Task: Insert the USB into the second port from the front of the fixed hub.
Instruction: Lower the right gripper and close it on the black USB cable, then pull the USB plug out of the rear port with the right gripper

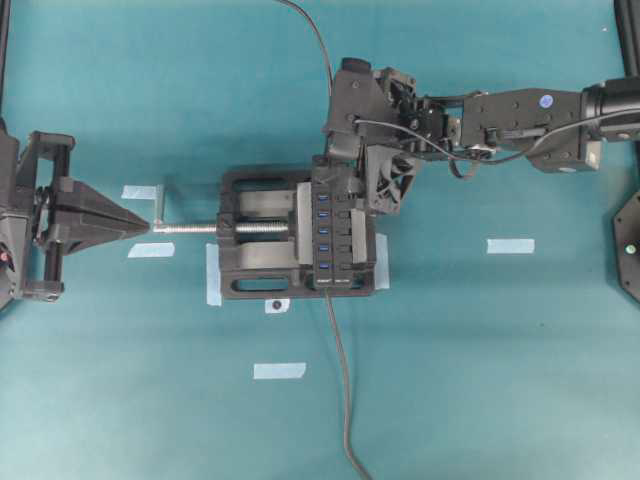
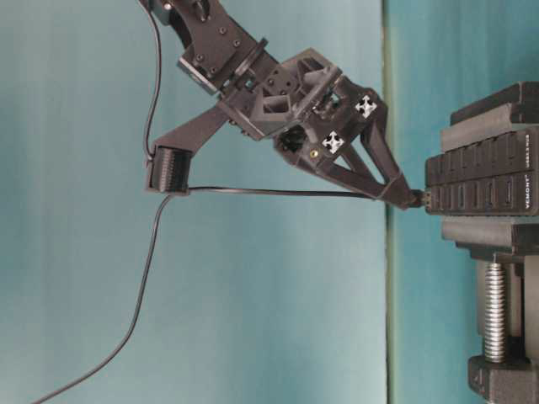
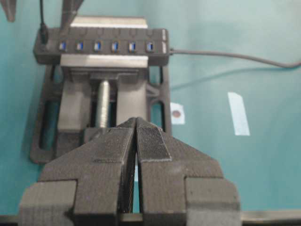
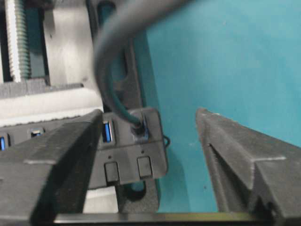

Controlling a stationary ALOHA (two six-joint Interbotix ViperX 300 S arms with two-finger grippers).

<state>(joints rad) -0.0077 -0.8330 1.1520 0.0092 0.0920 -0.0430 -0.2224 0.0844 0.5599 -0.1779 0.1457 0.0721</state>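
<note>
The thin cable [image 1: 327, 67] curves loosely [image 1: 309, 20] from the USB. The cable will drag in a wider bend when I move the USB along the hub.
The fixed hub [image 1: 333, 235] is a narrow black bar with blue ports, clamped in a black vise [image 1: 255, 270]. The USB [image 4: 139, 129] sits plugged into the port at the hub's very end, opposite the hub's own cable, with a free blue port [image 4: 107, 132] beside it. Its thin cable [image 2: 278, 192] runs away from the plug. My right gripper [image 4: 148, 141] is open, its fingers wide on either side of the plug and not touching it. My left gripper [image 3: 136, 123] is shut and empty, pointing at the vise screw [image 3: 104, 103].
The hub's own cable [image 1: 342, 380] trails toward the table's front edge. Pale tape strips [image 1: 510, 245] [image 1: 279, 371] [image 1: 140, 192] lie on the teal table. The vise's handle and silver screw [image 1: 190, 227] stick out toward the left gripper [image 1: 140, 222].
</note>
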